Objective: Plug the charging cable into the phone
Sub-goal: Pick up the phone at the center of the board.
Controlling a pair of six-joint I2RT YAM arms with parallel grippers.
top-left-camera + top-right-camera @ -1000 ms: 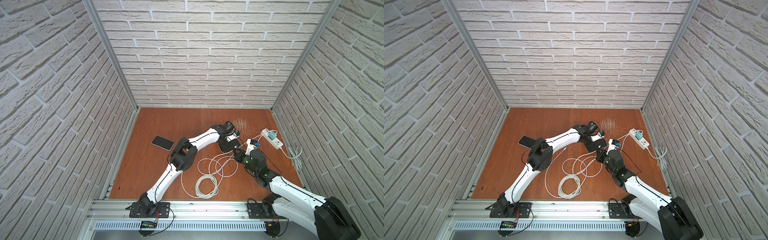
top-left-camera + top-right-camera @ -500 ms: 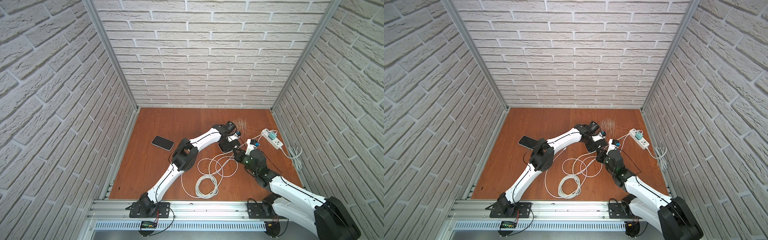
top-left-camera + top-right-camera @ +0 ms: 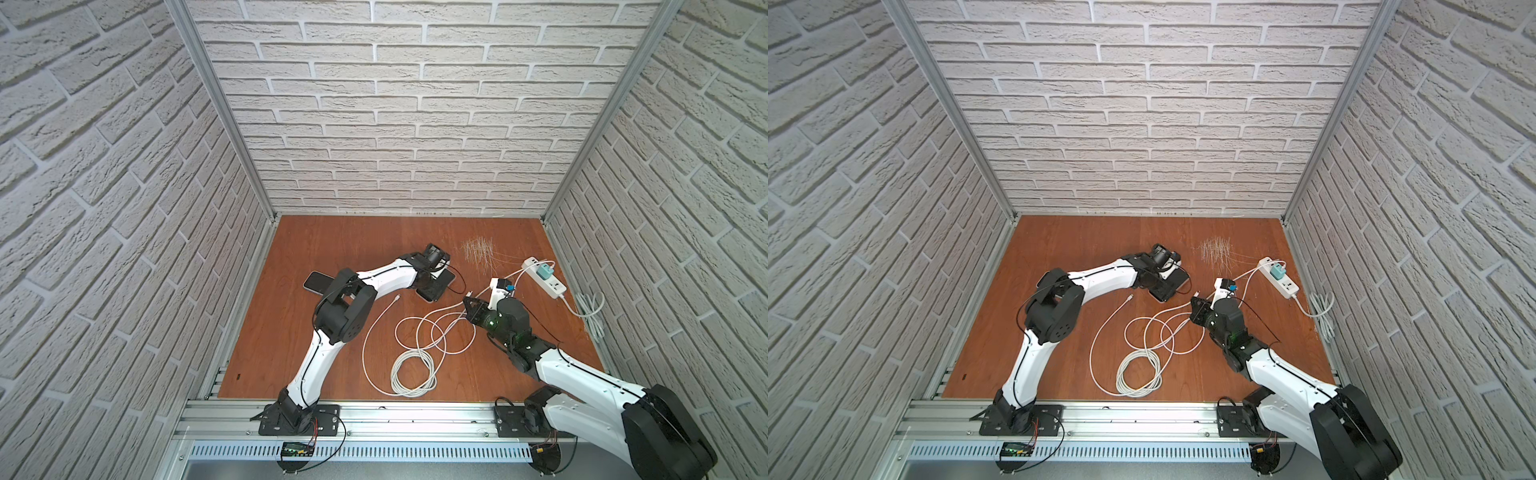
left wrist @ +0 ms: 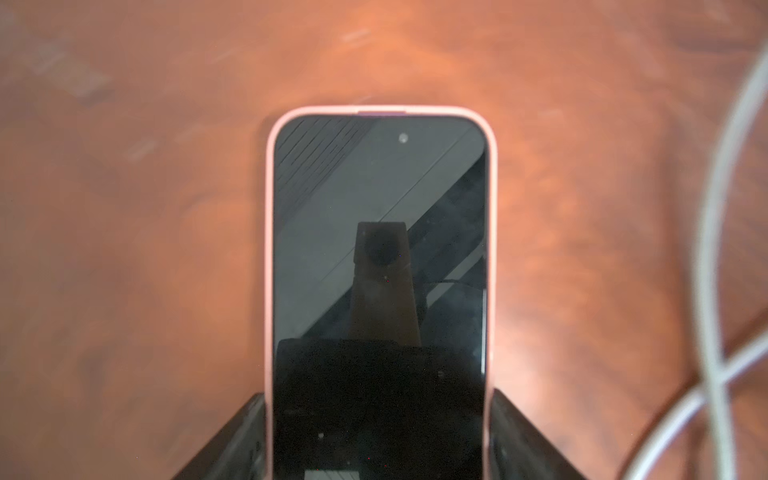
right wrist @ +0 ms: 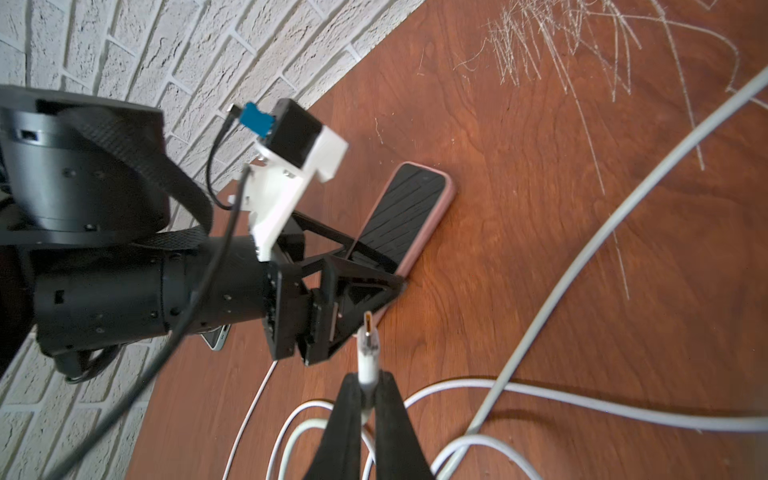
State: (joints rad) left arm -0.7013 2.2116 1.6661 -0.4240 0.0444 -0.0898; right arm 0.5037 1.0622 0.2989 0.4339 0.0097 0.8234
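The phone's near end [image 3: 429,296] is low and tilts away from the plug. My left gripper should first raise the phone and turn it straight toward the back wall [image 3: 405,206].
A phone [image 4: 378,208] in a pink case is held screen-up by my left gripper over the wooden table [image 3: 332,249], seen in both top views [image 3: 445,279] [image 3: 1177,279] and the right wrist view [image 5: 409,208]. My left gripper [image 4: 378,415] [image 3: 432,289] [image 3: 1163,291] is shut on its two long sides and covers its near end. My right gripper [image 5: 368,380] [image 3: 467,301] [image 3: 1194,301] is shut on the white charging cable just behind the plug [image 5: 368,340]. The metal tip points at the left gripper, a short way off. The cable's coil [image 3: 413,370] lies on the table.
A second phone [image 3: 313,282] lies at the left, partly under the left arm's elbow. A white power strip [image 3: 550,286] with a teal charger [image 3: 542,273] sits at the right. A loose cable end [image 3: 397,297] rests mid-table. Brick walls close three sides.
The left jaws have moved the phone to the left and the left elbow has shifted the same way. The right arm has held still with the plug.
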